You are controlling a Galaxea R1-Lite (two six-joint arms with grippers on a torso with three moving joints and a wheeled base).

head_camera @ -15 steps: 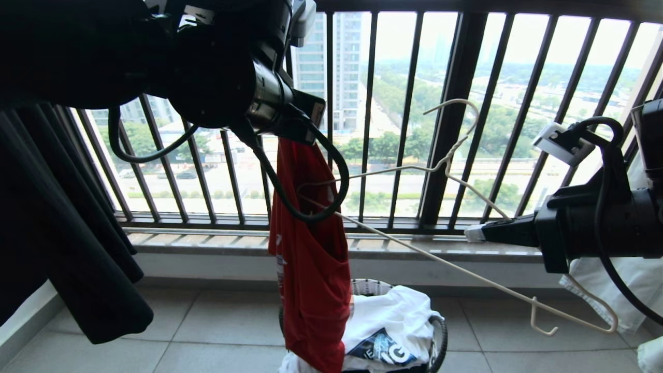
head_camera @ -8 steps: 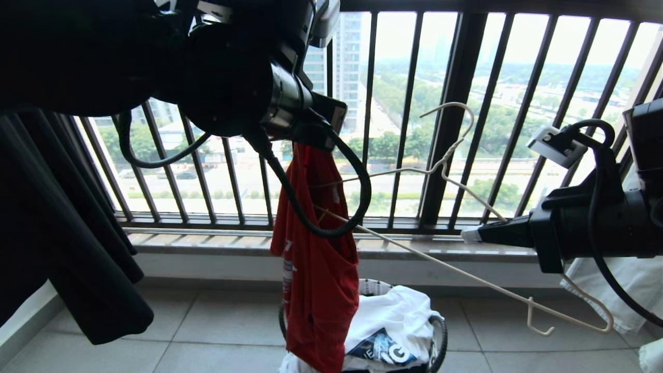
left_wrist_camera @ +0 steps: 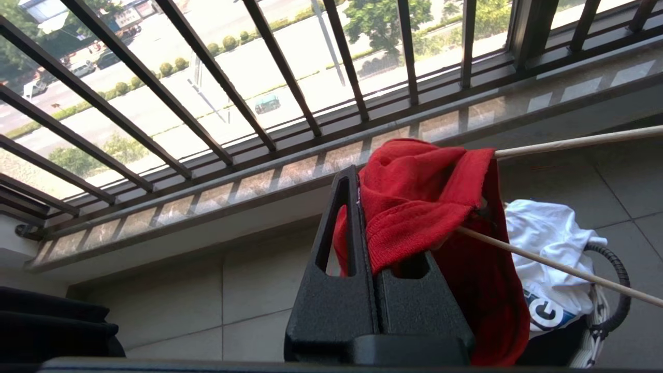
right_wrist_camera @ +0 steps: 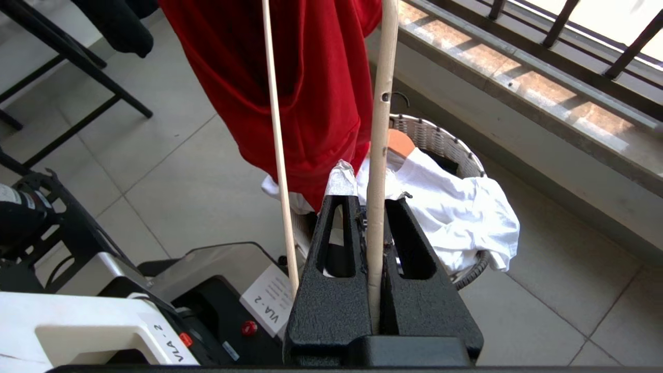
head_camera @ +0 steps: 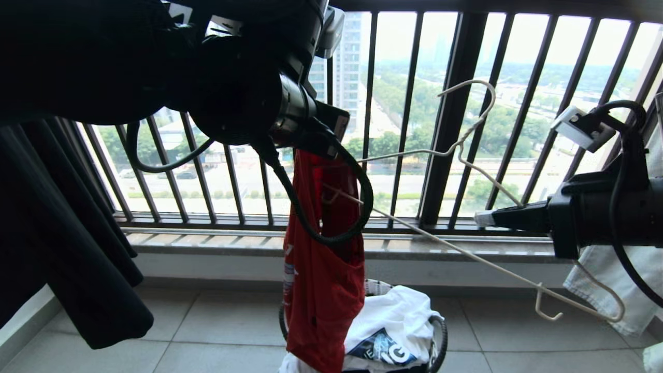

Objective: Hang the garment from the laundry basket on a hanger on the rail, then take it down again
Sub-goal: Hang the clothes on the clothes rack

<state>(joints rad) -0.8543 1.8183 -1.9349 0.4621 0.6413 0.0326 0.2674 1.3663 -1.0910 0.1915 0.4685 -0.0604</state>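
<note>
The red garment has only the hanger's far end (head_camera: 331,194) inside it, so my right gripper should keep the hanger still while my left gripper pulls the garment along its bar (head_camera: 429,235).
The red garment (head_camera: 321,280) hangs from my left gripper (head_camera: 331,135), which is shut on a bunched fold near its collar (left_wrist_camera: 414,202); the fingertips (left_wrist_camera: 357,178) are pressed together on the cloth. The thin white hanger (head_camera: 456,147) is held tilted in front of the balcony bars. My right gripper (head_camera: 480,218) is shut on one sloping arm of the hanger (right_wrist_camera: 380,129). The hanger's far end (head_camera: 336,194) pokes into the garment's opening. Below stands the laundry basket (head_camera: 439,331) on the floor. The rail is out of view.
A white T-shirt (head_camera: 393,316) with a dark print fills the basket. A black garment (head_camera: 77,259) hangs at the left and white cloth (head_camera: 611,280) at the right. The black balcony railing (head_camera: 450,119) and stone sill are behind. My base (right_wrist_camera: 207,290) is underneath.
My left gripper has carried the garment a little to the right. My right gripper has lifted the hanger up and to the right, with its far end staying in the garment.
</note>
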